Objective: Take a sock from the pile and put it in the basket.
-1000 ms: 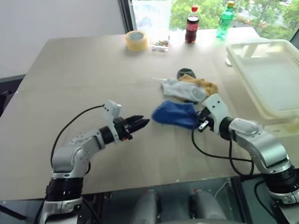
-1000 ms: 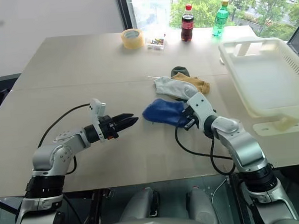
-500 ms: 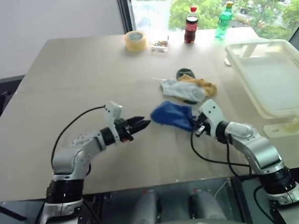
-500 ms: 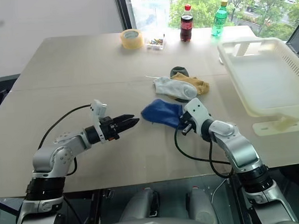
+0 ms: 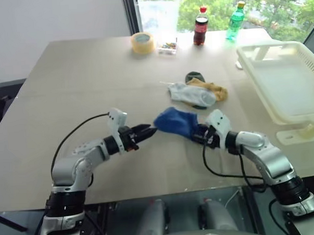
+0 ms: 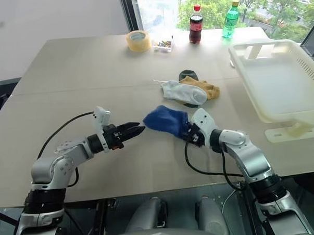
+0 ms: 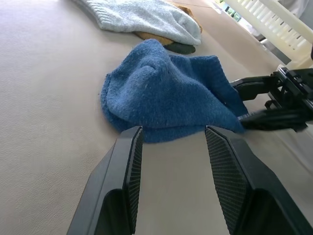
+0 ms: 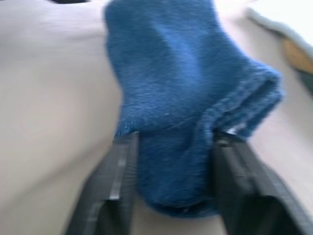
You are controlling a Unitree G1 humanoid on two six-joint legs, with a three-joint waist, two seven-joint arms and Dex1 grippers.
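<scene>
My left gripper will fold the blue sock (image 5: 175, 121), and the sock will double over into a short bundle, because the cuff (image 8: 210, 122) already creases and buckles softly.
A royal blue sock (image 5: 174, 122) lies bunched on the table between my two grippers, a little in front of the pile. The pile holds a grey-white sock (image 5: 192, 94), a mustard one (image 5: 214, 89) and a dark one (image 5: 195, 76). My right gripper (image 5: 198, 134) is at the blue sock's right end, low over the table. Its fingers (image 8: 122, 166) stand apart on either side of the sock's cuff (image 8: 171, 161). My left gripper (image 5: 150, 130) points at the sock's left end, open, with bare table between its fingers (image 7: 129, 161). The white basket (image 5: 255, 77) stands at the right.
At the far edge by the window stand a roll of tape (image 5: 143, 42), a small clear box (image 5: 168, 47), a cola bottle (image 5: 200, 26) and a green bottle (image 5: 235, 21). The basket's foot (image 5: 298, 136) sits near my right arm. The table's front edge runs just below both arms.
My right gripper has moved left and lower and its fingers have spread apart. The blue sock has shifted left toward the left gripper. The left arm has moved only slightly, its gripper a little nearer the table's front edge.
</scene>
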